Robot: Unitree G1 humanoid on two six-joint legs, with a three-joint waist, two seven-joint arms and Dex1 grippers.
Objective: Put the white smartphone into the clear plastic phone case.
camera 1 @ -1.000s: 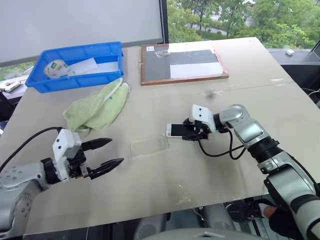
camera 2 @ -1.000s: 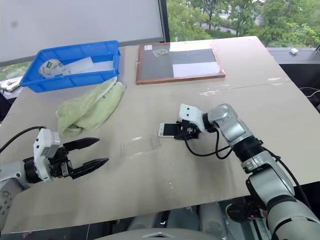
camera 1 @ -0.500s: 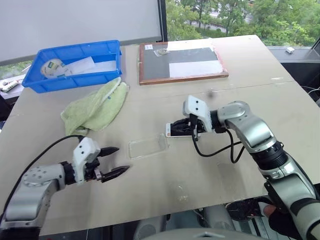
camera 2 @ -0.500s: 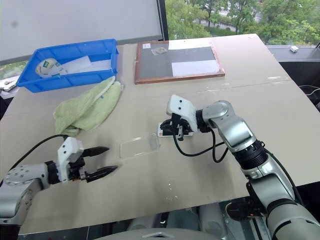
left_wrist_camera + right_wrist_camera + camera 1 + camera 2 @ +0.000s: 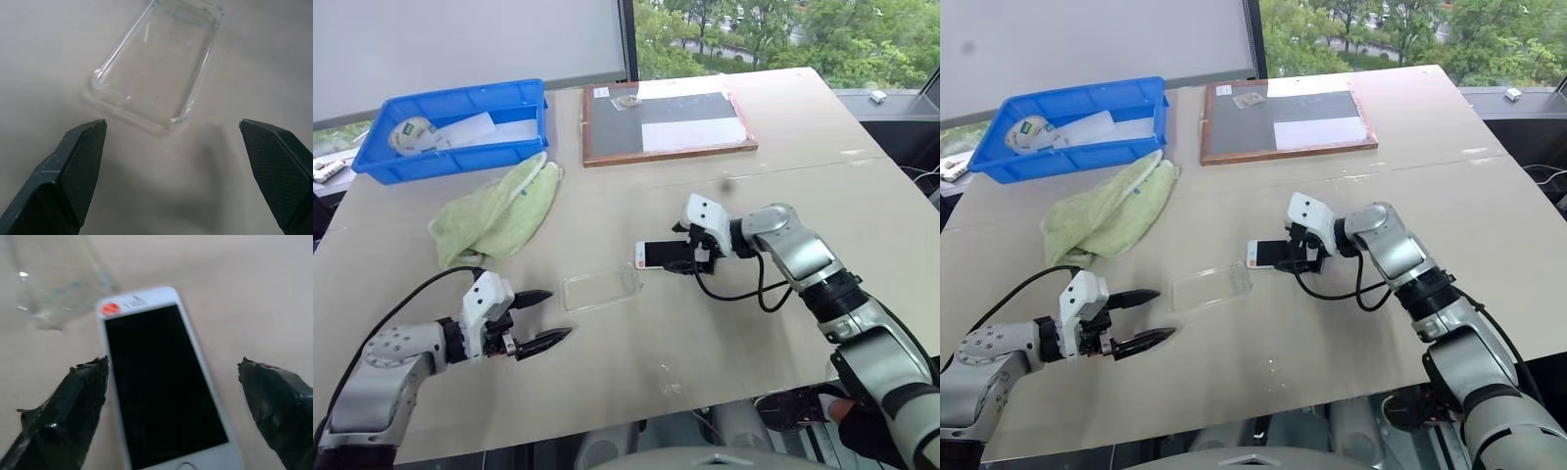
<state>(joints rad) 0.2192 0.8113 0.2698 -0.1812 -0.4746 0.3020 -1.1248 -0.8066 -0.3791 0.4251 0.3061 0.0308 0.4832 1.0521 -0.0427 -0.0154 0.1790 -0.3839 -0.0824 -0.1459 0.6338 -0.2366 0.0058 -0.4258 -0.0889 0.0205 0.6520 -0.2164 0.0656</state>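
Observation:
The white smartphone (image 5: pixel 164 382) is slanted between my right gripper's open fingers, so next I grasp its long sides (image 5: pixel 203 366) squarely with them before I carry it over the case.
The white smartphone (image 5: pixel 658 255) lies screen up on the tan table, just right of the clear plastic phone case (image 5: pixel 600 288). My right gripper (image 5: pixel 689 257) is at the phone's right end and open. In the right wrist view its fingers (image 5: pixel 73 416) stand wide on either side of the phone (image 5: pixel 161 382), the left tip right at its edge and the right one clear, with the case (image 5: pixel 54 289) just beyond. My left gripper (image 5: pixel 555 315) is open low over the table, left of the case. The left wrist view has the empty case (image 5: pixel 156 68) lying just ahead of the spread fingertips (image 5: pixel 88 142).
A blue bin (image 5: pixel 372 157) with a tape roll and papers stands at the back left. A green towel (image 5: pixel 499 211) lies in front of it. A wood-framed dark board (image 5: pixel 666 122) sits at the back centre. A black cable loops below my right wrist.
My right gripper rose and tipped over the phone's end half a second ago, then came partway back down with its fingers wide. My left gripper sank slightly. The phone and case stayed put.

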